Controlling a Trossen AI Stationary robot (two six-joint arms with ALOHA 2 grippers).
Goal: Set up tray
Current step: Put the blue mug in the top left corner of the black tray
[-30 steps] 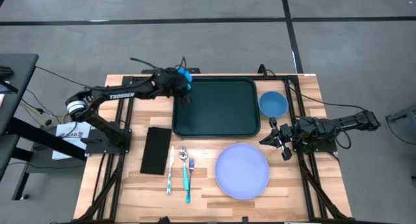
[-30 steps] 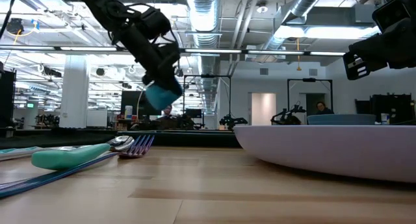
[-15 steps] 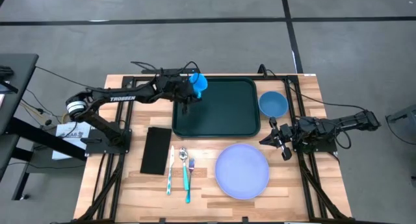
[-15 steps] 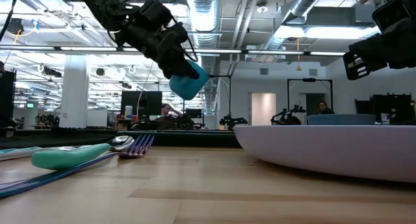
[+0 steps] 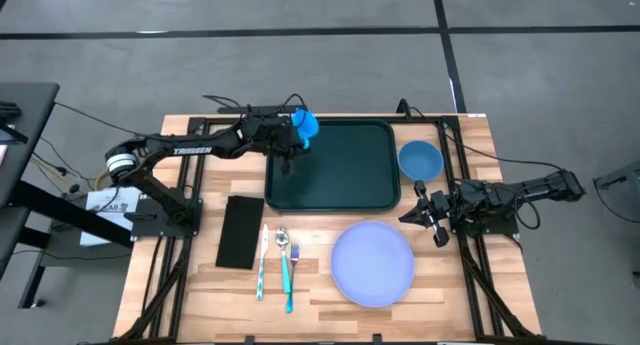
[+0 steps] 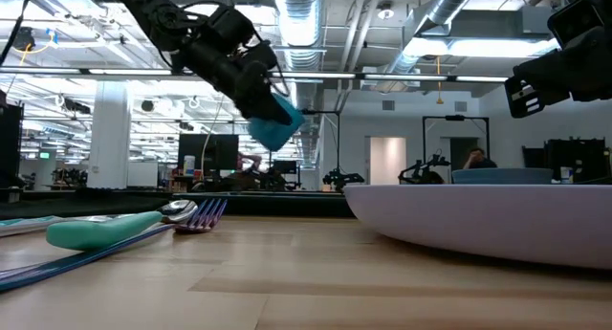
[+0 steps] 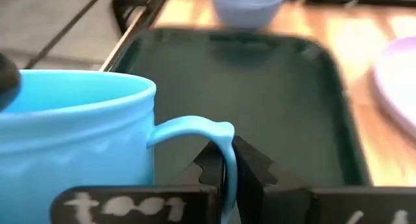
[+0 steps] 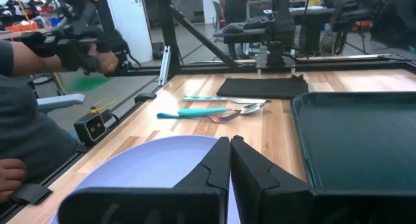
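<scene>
Next, my left gripper tips down and turns the light blue mug upright before putting it on the tray, because the mug hangs tilted from its handle above the tray.
The dark green tray lies at the table's far middle. Above its far left corner hangs a light blue mug, with my left gripper shut on it. The low view shows the mug tilted and well above the table. My right gripper is shut on nothing and waits at the table's right side, just off the tray's near right corner. My left gripper pinches the mug's handle loop between its two fingers. The fingers come from the table's left, slanting slightly down. The mug hangs tilted, clear of the tray, its body to one side of the fingers.
A lilac plate lies near the front right, a blue bowl right of the tray. A black napkin and cutlery lie near the front left. A person sits beyond the table's edge.
My left gripper has moved a little toward the table's right edge, from the tray's far left corner to above the tray, and has rolled. The mug it holds has risen and tipped from hanging below the gripper to a tilt.
</scene>
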